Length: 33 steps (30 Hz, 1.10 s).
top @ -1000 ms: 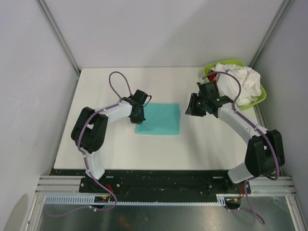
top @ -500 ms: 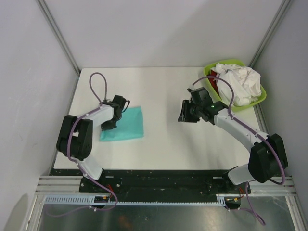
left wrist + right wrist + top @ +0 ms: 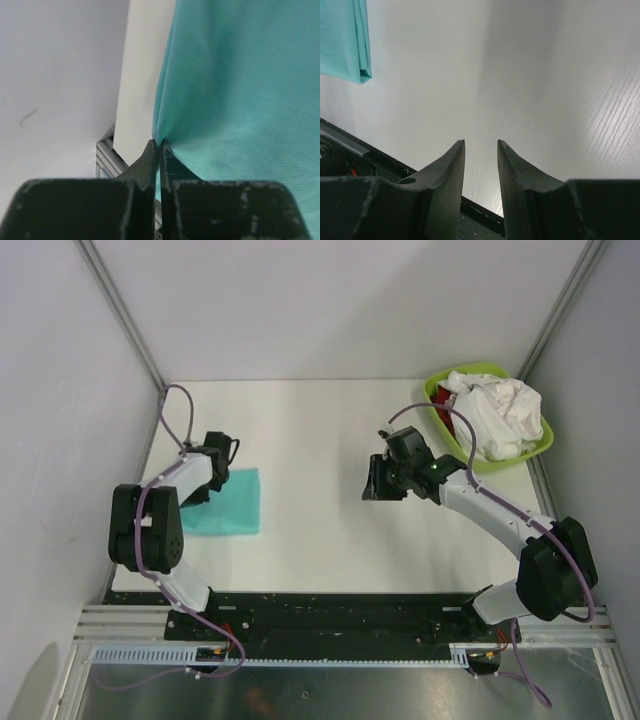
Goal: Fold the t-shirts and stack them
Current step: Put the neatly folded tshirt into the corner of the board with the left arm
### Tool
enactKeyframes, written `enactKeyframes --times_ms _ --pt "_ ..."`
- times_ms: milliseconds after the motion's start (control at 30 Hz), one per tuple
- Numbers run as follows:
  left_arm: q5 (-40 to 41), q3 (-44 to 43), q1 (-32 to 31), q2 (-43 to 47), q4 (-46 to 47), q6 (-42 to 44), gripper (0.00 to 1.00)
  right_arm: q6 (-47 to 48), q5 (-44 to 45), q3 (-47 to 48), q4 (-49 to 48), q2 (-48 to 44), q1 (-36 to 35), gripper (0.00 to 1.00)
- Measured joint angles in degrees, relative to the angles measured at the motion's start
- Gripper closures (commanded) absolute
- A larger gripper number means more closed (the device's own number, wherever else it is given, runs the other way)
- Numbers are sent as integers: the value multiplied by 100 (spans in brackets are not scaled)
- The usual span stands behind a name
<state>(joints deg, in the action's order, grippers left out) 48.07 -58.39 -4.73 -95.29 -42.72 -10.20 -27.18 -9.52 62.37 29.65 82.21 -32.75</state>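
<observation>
The teal t-shirt is folded and has free table beside its pinched border. My left gripper should keep pulling until that border gets a little nearer the table's side edge.
A folded teal t-shirt is held up by its left border near the table's left edge. My left gripper is shut on its left border. In the left wrist view the fingertips pinch the cloth's edge, and the teal t-shirt spreads away to the right. My right gripper hangs open over the bare middle of the table with nothing between its fingers. The teal t-shirt's corner shows far off in that view. A crumpled white t-shirt is heaped over a bit of red t-shirt at the back right.
The lime-green basin holding the white and red cloth stands at the table's back right corner. The table's left edge and a metal rail lie just beside the left gripper. Grey walls close in both sides.
The left gripper has dragged the teal t-shirt from the table's middle to its left side. The right gripper has drifted a little left, away from the basin.
</observation>
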Motion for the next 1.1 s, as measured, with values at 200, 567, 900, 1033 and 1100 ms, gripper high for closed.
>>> enactKeyframes --times_ms 200,567,900,1033,1100 --pt "339 -337 157 -184 7 181 100 7 -2 -55 7 0 -46 63" --pt "647 -463 577 -420 9 328 80 103 -63 -66 15 101 -144 63" --pt "374 -916 684 -332 -328 44 12 221 -138 -66 59 127 -170 63" --pt "-743 -1043 160 190 -369 -505 12 223 -131 -68 61 127 -170 63" --pt "-1287 -1043 -260 411 -308 -756 11 221 -129 -74 57 127 -170 63"
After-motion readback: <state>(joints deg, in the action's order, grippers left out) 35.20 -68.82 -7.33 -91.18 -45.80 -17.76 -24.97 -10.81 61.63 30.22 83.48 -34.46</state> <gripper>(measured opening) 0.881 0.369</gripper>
